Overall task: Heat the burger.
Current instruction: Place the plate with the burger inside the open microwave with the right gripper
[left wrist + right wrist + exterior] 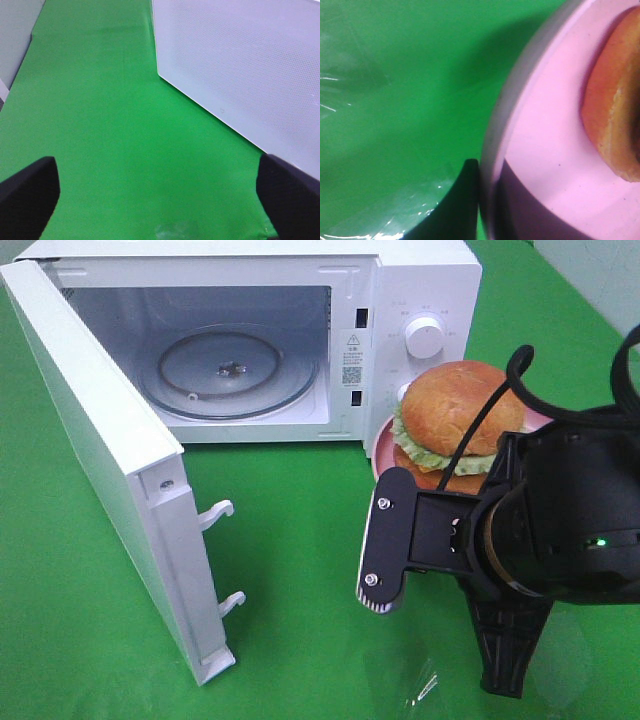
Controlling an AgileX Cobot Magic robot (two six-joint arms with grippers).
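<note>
The burger's pink plate is facing the microwave's control panel, so my right gripper should bring the plate over to the microwave's open cavity (235, 375) before it moves the plate in.
The burger (455, 405), golden-brown bun over frilly green lettuce, sits on a shallow pink plate (383, 445) right in front of the microwave's control panel. The right wrist view shows the burger's bun edge (615, 120) on the pink plate (545, 150). My right gripper (487, 200) is shut on the plate's rim, with one dark finger (466, 195) outside it. From the high camera, my right arm (560, 510) hides those fingers. My left gripper (160, 200) is open over bare green cloth and holds nothing.
The white microwave (420, 280) stands at the back with its door (110, 460) swung wide open to the left. Its glass turntable (230, 365) is bare. In the left wrist view the door's panel (240, 65) is close by. Green cloth (290, 570) covers the table.
</note>
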